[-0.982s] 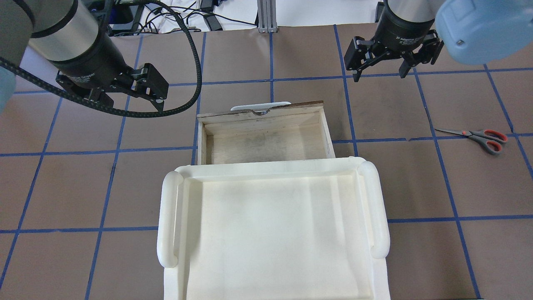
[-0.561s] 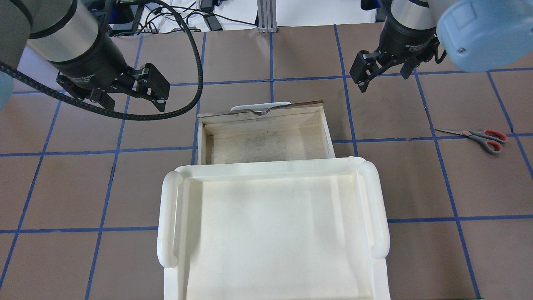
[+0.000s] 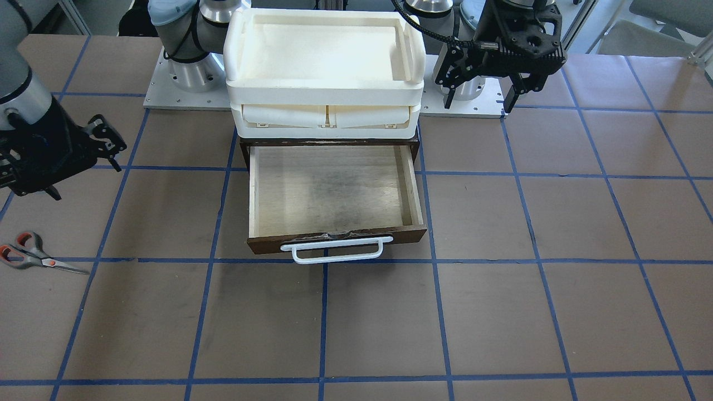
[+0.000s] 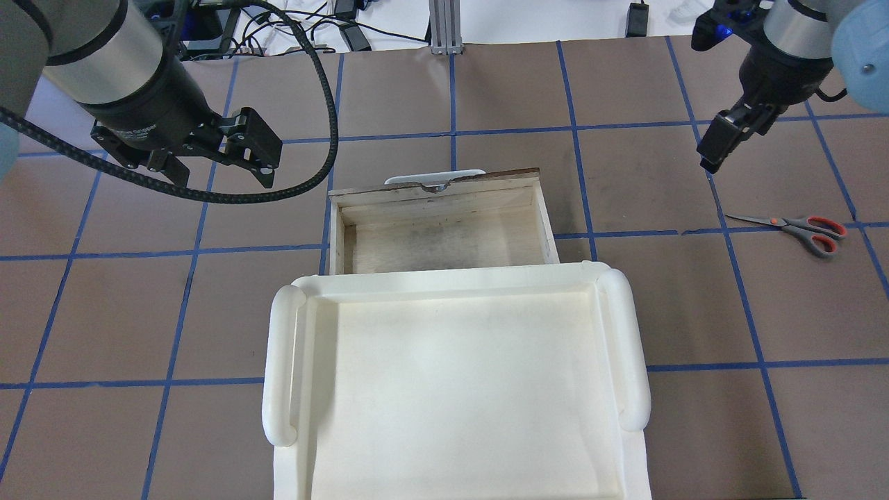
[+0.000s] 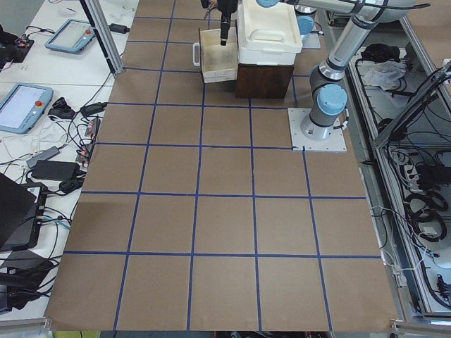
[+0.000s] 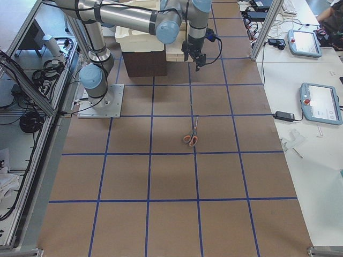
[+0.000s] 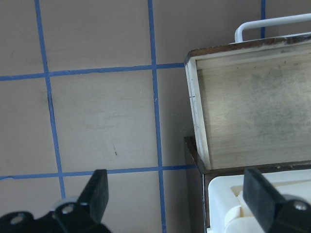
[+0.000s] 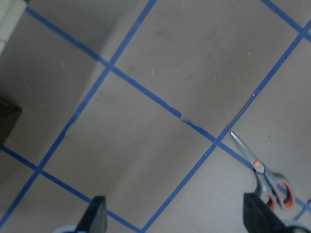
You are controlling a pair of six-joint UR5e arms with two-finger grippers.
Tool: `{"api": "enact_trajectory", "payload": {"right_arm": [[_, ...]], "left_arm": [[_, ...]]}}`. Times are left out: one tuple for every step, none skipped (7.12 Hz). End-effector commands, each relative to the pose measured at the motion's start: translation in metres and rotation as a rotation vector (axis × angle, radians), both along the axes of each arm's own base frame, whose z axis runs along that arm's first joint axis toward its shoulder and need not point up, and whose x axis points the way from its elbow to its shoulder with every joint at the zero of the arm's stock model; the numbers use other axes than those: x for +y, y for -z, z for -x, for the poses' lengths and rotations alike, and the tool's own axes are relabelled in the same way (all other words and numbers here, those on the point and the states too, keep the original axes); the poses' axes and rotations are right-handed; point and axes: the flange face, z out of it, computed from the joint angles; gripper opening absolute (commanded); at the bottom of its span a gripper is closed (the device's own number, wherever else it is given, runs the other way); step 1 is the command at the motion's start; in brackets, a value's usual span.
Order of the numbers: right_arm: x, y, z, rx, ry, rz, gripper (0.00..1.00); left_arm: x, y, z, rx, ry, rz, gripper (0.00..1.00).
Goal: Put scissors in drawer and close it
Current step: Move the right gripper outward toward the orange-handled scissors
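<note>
My right gripper is nearing the shut scissors lying clear of the open drawer and should go on before it closes across their handles just behind the orange pivot.
The scissors [image 4: 799, 227], grey handles lined orange-red, lie shut and flat on the brown table at the right; they also show in the front view [image 3: 33, 256] and the right wrist view [image 8: 265, 177]. The drawer [image 4: 444, 236] stands pulled open and empty, its white bar handle [image 3: 337, 250] on the far side from me. My right gripper [image 4: 719, 146] is open and empty, hovering a little beyond and left of the scissors' blade tips. My left gripper [image 4: 208, 163] is open and empty, above the table left of the drawer's front corner.
A cream plastic tray unit [image 4: 451, 382] sits on top of the dark cabinet that holds the drawer. The table is brown with a blue tape grid. The arm bases [image 3: 189, 78] stand behind the cabinet.
My right gripper has moved right, from beyond the drawer's right corner towards the scissors, and has turned side-on. The left gripper, scissors and drawer have not moved.
</note>
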Motion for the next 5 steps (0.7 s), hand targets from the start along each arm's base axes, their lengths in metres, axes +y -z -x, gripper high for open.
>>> {"api": "enact_trajectory", "payload": {"right_arm": [[-0.003,0.053,0.083,-0.045,-0.206,-0.003,1.00],[-0.005,0.079,0.123,-0.072,-0.216,-0.041,1.00],[-0.017,0.113,0.160,-0.107,-0.321,-0.009,1.00],[-0.025,0.147,0.191,-0.123,-0.401,0.010,1.00],[-0.031,0.161,0.199,-0.102,-0.456,0.016,1.00]], "left_arm": [[0.002,-0.001,0.000,-0.007,0.004,-0.002,1.00],[0.001,-0.001,0.000,-0.005,0.004,0.001,1.00],[0.001,-0.001,0.000,-0.002,0.004,-0.001,1.00],[0.004,-0.003,0.000,-0.002,0.004,0.002,1.00],[0.004,-0.002,0.000,-0.002,0.004,0.001,1.00]]}}
